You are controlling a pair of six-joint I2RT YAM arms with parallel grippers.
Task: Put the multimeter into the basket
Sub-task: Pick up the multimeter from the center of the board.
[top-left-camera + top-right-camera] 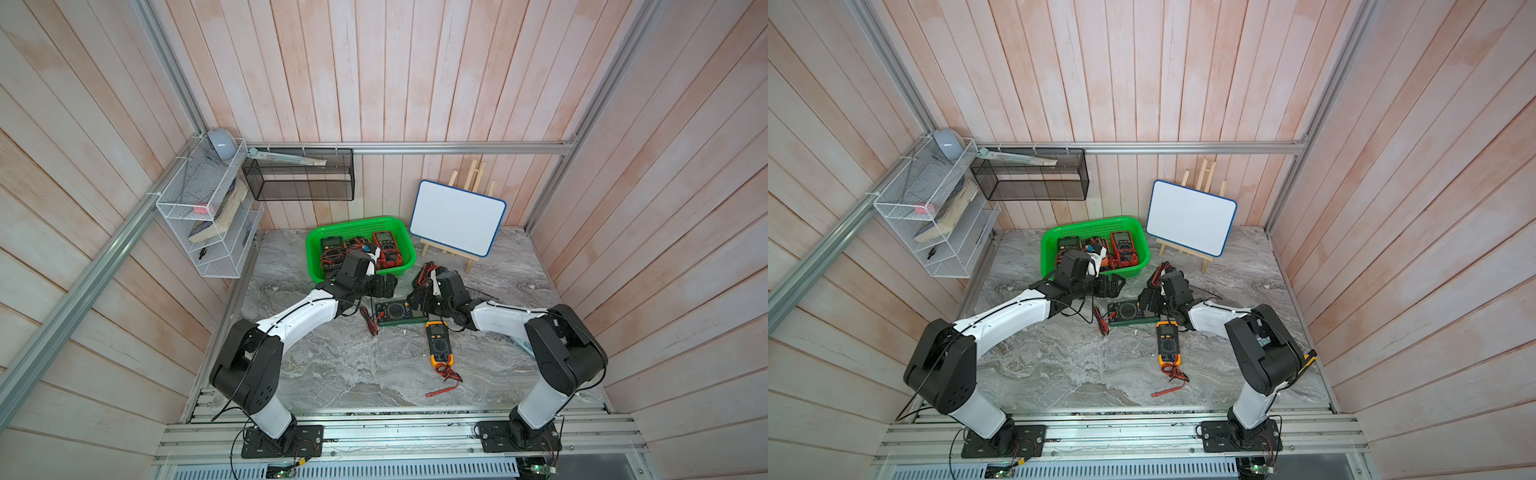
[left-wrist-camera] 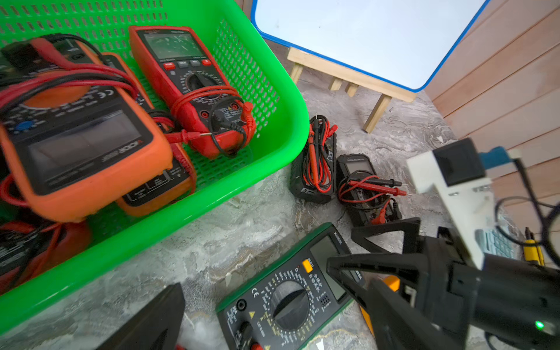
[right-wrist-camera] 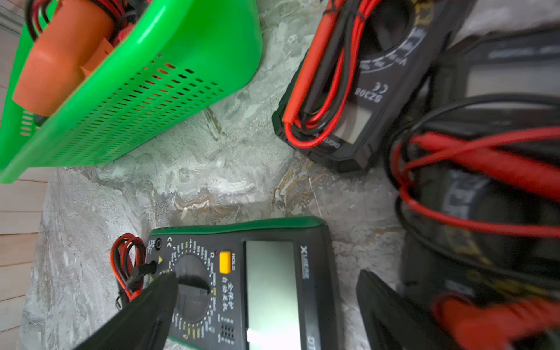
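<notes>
I should move my right gripper back while my left gripper takes the dial end (image 1: 387, 313), because my right gripper is crowding the green-edged multimeter's screen end (image 2: 330, 263).
A green-edged multimeter (image 1: 397, 312) (image 1: 1126, 311) lies flat on the marble table, in front of the bright green basket (image 1: 357, 223) (image 1: 1093, 224). My left gripper (image 1: 384, 286) (image 2: 272, 327) is open well above the meter (image 2: 288, 303), with its fingers (image 2: 160, 318) wide apart. From the other side, my right gripper (image 1: 417, 301) (image 3: 268, 274) hangs open over the same meter (image 3: 272, 306), and one of its fingers (image 3: 151, 303) crosses the dial. Neither gripper holds anything. The basket (image 2: 295, 121) (image 3: 181, 75) holds several meters, among them a red one (image 2: 194, 91) and an orange one (image 2: 81, 145).
Two black meters wrapped in leads (image 2: 315, 163) (image 2: 363, 188) lie right of the basket, partly under my right arm. A yellow meter (image 1: 438, 343) trails red leads (image 1: 446, 374) near the front. A whiteboard on an easel (image 1: 457, 218), a white wire rack (image 1: 208, 216) and a black mesh bin (image 1: 299, 178) line the back.
</notes>
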